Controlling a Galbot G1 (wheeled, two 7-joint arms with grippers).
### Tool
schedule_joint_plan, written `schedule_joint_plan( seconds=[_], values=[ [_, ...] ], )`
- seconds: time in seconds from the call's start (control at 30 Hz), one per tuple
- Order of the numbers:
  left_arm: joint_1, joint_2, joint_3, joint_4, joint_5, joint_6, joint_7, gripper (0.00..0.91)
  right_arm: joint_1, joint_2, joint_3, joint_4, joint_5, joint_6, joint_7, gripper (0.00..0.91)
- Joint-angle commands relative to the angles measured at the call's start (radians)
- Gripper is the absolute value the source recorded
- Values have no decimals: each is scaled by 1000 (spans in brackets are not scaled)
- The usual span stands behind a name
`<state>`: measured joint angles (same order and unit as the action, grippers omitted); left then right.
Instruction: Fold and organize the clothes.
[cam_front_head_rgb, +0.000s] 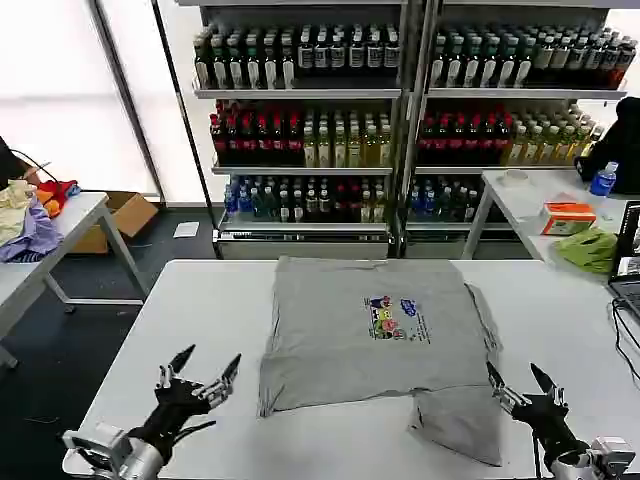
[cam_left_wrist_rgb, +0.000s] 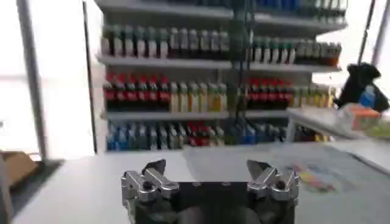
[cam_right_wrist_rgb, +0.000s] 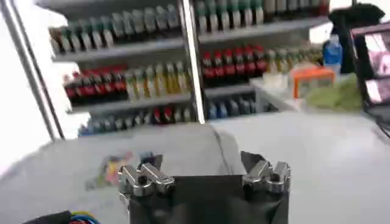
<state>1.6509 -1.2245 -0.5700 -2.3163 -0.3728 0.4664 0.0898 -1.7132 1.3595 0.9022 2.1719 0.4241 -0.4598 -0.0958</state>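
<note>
I expect the sleeve flap to lie wrinkled on top when I fold the shirt, because the sleeve flap sticks out loose past the grey shirt's near edge.
A grey short-sleeved shirt with a small multicoloured chest print lies on the white table, partly folded, with a sleeve flap sticking out toward the near right. My left gripper hovers open over bare table at the near left, short of the shirt's left edge. Just right of the sleeve flap, my right gripper is open at the near right. The shirt lies ahead of the open left gripper in the left wrist view. Ahead of the open right gripper, the shirt shows its print.
Shelves of bottled drinks stand behind the table. A side table on the left holds lilac, yellow and red fabrics. Another table at the right carries a green cloth, an orange box and a bottle. A laptop sits at the table's right edge.
</note>
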Motion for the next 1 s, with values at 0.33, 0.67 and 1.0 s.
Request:
schedule_joint_plan(
  seconds=[0.33,0.67,1.0],
  values=[
    [-60,59,261,132,-51,111,-177,907,-66,31,-86,35,-68,-109,86,907],
    [-94,-3,259,181,-22,109,-190,907,-106,42,-137,32,-78,-90,87,907],
    [-137,-68,214,233,38,80,-176,474,-115,53,-175,12,-85,-73,80,0]
  ],
)
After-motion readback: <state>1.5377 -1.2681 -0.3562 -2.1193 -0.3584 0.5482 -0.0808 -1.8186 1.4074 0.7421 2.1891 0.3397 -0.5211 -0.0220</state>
